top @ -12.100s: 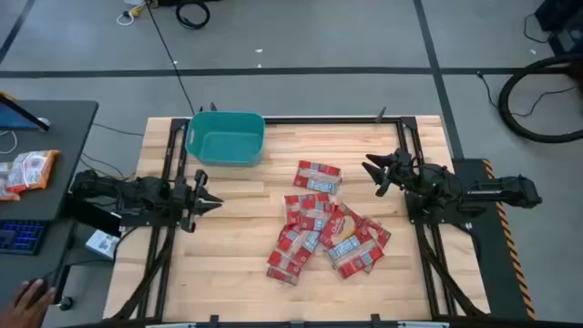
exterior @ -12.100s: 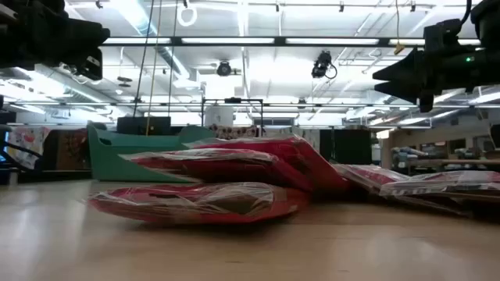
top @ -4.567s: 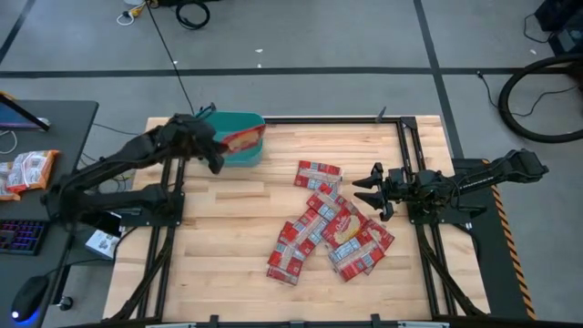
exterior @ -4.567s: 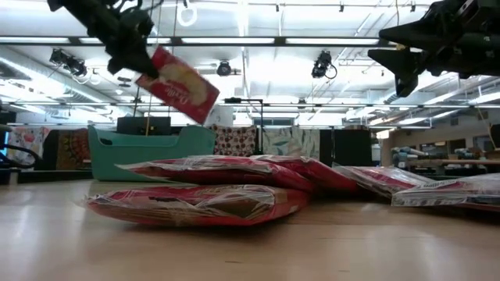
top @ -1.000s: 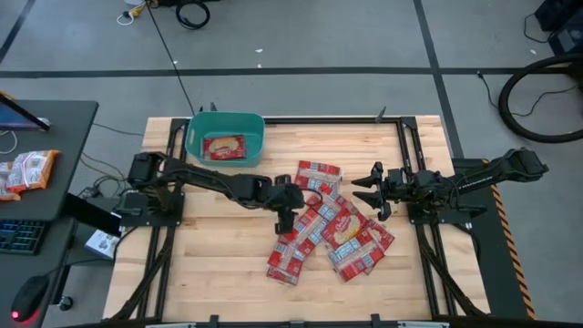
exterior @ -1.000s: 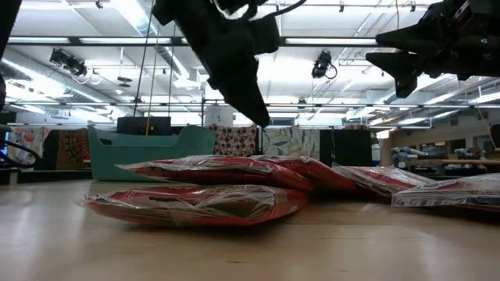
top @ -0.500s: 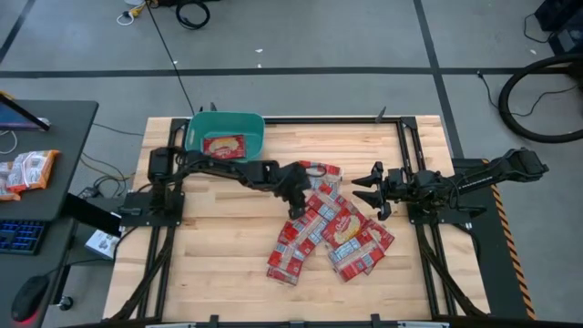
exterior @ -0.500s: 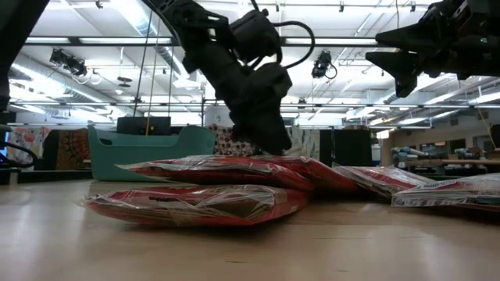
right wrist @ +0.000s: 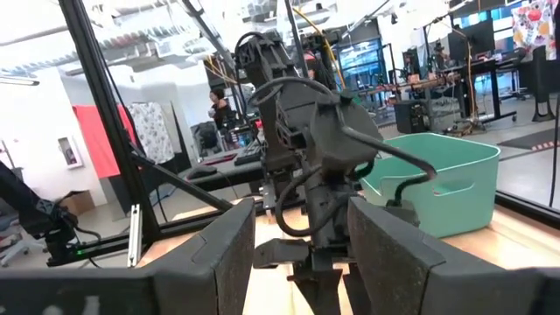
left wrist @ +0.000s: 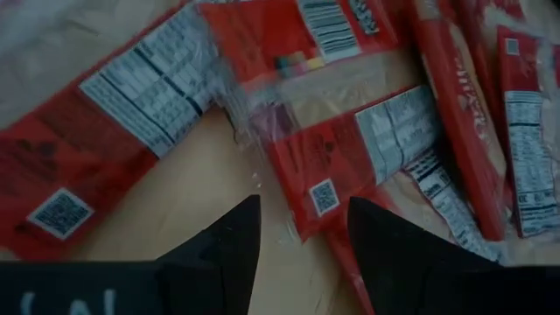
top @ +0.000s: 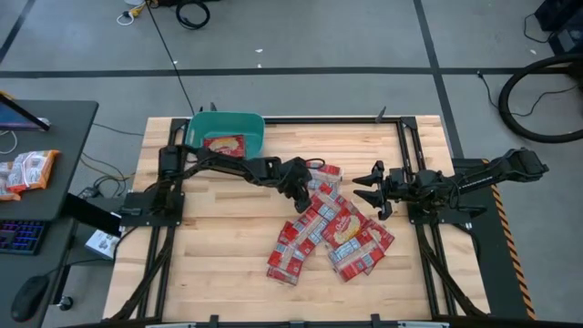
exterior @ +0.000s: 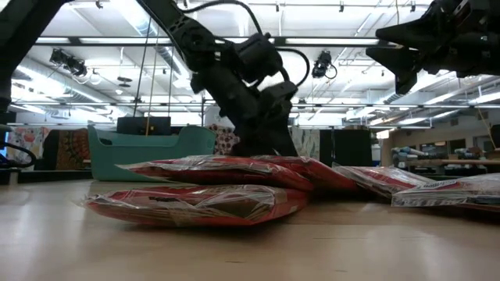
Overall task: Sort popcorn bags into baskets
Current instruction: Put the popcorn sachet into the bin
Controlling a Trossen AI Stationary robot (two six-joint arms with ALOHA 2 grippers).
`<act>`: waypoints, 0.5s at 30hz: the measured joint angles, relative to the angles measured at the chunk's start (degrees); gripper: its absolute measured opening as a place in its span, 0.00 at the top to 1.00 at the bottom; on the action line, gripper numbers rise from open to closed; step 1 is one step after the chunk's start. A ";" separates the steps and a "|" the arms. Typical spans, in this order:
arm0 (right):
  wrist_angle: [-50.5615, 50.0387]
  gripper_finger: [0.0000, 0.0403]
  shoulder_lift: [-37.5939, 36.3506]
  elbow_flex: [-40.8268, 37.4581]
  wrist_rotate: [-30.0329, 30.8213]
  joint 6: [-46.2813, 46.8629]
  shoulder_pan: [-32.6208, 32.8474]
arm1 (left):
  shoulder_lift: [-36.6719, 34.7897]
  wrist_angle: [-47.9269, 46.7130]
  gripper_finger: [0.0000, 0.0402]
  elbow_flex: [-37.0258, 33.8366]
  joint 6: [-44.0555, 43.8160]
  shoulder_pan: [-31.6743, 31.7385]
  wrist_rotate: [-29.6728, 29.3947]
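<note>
The clear crinkled edge (left wrist: 234, 98) is on top of its neighbour, so the popcorn bag (left wrist: 350, 156) will come loose alone and the pile will stay in place when I lift the bag.
Several red popcorn bags (top: 332, 228) lie overlapping in a flat pile right of the table's middle; in the low view the popcorn bags (exterior: 203, 199) are stacked in layers. The teal basket (top: 225, 137) sits at the far left with one packet (top: 224, 144) inside. My left gripper (top: 305, 202) is open, low over the pile's far-left side; in its wrist view the left gripper (left wrist: 302, 236) straddles a packet corner (left wrist: 306, 223) and bare wood. My right gripper (top: 369, 189) is open and hovers right of the pile, high above the table. My left gripper's open fingers (left wrist: 223, 249) point down at the corner of a packet (left wrist: 324, 197) at the pile's left side. I cannot tell whether they touch it. The packet lies flat on the table.
Black frame rails (top: 414, 173) run along the table's left and right sides. Bare wood (top: 219, 246) lies near and left of the pile. A side desk on the left holds more packets (top: 27, 170) and a keyboard.
My left gripper has moved right and toward the far edge, over the pile's left side, and has come down from well above the bags to just over them. One of the bags is now in the teal basket.
</note>
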 joint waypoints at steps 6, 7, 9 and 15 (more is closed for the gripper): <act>0.11 0.53 0.00 0.00 -0.04 -0.30 0.00 | 1.36 2.39 0.56 -0.01 -0.27 0.09 2.10; 0.30 0.53 0.00 0.00 -0.04 -0.33 0.00 | 1.42 2.75 0.56 -0.07 -0.32 0.09 3.21; 0.39 0.53 0.00 0.00 -0.04 -0.39 0.00 | 1.82 5.72 0.56 0.05 -0.46 -0.15 3.78; 0.37 0.53 0.26 -0.01 -0.09 -0.39 0.00 | 2.18 5.27 0.56 0.03 -0.55 -0.19 2.49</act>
